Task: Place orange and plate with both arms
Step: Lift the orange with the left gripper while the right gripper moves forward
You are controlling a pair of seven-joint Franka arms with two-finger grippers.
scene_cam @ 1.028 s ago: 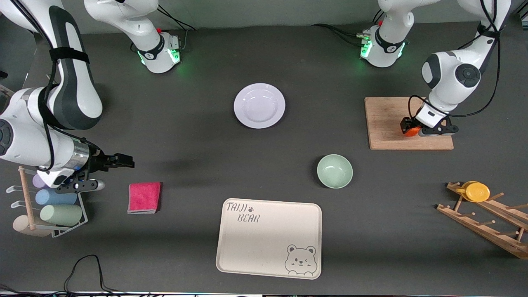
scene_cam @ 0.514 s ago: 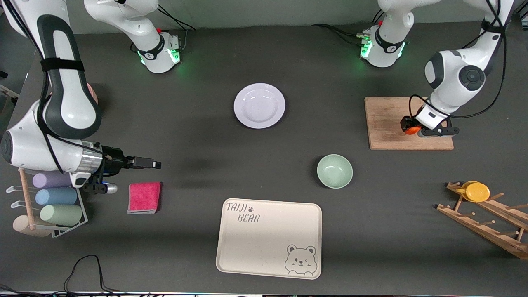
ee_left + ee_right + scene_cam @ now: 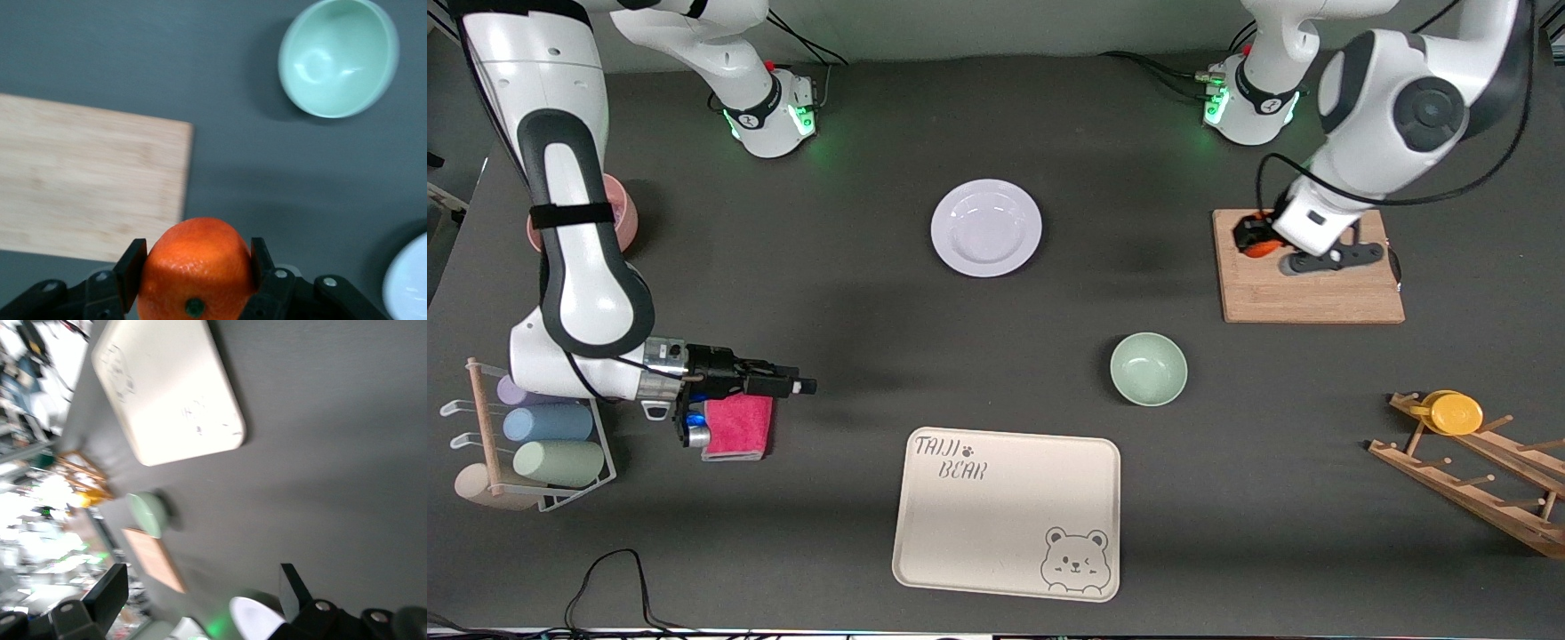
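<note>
Next, I swing my right gripper back to the plate's rim while my left gripper brings the orange, because my right gripper is hanging over the pink cloth, out of line with the plate.
My left gripper is shut on the orange and holds it up over the edge of the wooden board. In the left wrist view the orange fills the gap between the two black fingers. The pale lavender plate lies on the table midway between the two arm bases; its rim also shows in the left wrist view. My right gripper is open and empty, held level above the table beside the pink cloth.
A mint-green bowl sits nearer the camera than the board. The cream bear tray lies at the front middle. A cup rack stands at the right arm's end, a wooden rack with a yellow mug at the left arm's end.
My left gripper has lifted the orange off the board and carried it toward the plate. My right arm has swung low, its gripper moving out past the pink cloth toward the table's middle.
</note>
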